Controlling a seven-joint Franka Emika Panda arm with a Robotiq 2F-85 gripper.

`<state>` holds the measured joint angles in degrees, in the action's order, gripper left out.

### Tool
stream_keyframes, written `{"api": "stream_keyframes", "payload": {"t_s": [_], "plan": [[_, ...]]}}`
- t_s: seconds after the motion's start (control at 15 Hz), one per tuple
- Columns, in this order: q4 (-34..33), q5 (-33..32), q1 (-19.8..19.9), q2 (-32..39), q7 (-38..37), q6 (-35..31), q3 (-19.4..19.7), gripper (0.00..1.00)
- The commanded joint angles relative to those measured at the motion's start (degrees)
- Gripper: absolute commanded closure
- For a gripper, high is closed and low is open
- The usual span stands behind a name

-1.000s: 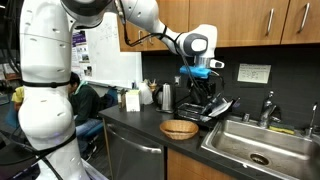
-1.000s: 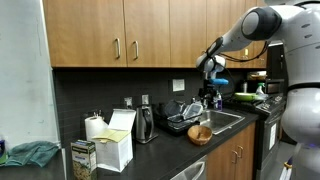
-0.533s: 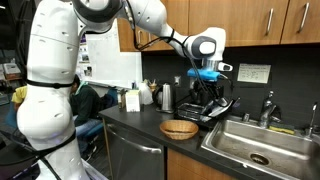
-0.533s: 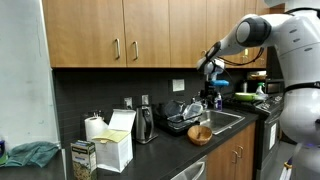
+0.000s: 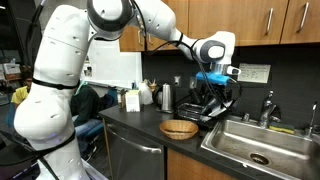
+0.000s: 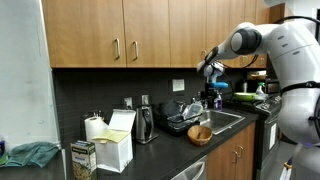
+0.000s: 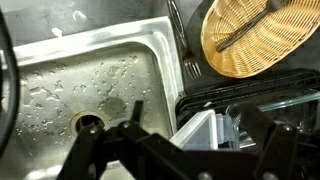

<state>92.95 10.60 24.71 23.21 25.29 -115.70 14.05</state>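
Observation:
I should move my gripper away from the wicker basket and over the container's rim (image 7: 207, 117) before I lower it, because the clear plastic container (image 7: 200, 131) lies mostly beyond my open fingers.
My gripper (image 5: 214, 88) hangs over the black dish rack (image 5: 215, 108) on the dark counter, between the wicker basket (image 5: 179, 128) and the steel sink (image 5: 255, 145). It also shows in an exterior view (image 6: 209, 97). In the wrist view the gripper (image 7: 190, 130) is open and empty. Its fingers straddle a clear plastic container (image 7: 205, 135) and a clear rectangular glass (image 7: 250, 118) dish standing in the rack (image 7: 250, 95) below. The basket (image 7: 255, 35) lies at the upper right and the wet sink (image 7: 90, 80) with its drain at the left.
A steel kettle (image 6: 144, 124), a paper towel roll (image 6: 95, 128) and a white carton (image 6: 117, 145) stand along the counter. A faucet (image 5: 268, 108) rises behind the sink. Wooden cabinets (image 6: 140, 30) hang overhead.
The arm has swung sideways, carrying the gripper along above the dish rack toward the sink side. The gripper stays open and empty.

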Motion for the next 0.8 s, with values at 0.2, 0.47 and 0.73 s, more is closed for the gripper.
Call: {"api": "stream_keyframes", "payload": {"t_s": [0.2,0.47,0.73], "plan": [[-10.3,1.9,3.0,5.8,4.7,4.3,-4.0,0.0],[-16.1,1.0,2.8,8.7,6.4,6.6,-6.0,0.0],[-20.0,0.4,3.6,11.3,6.4,7.6,-6.4,0.0]]}}
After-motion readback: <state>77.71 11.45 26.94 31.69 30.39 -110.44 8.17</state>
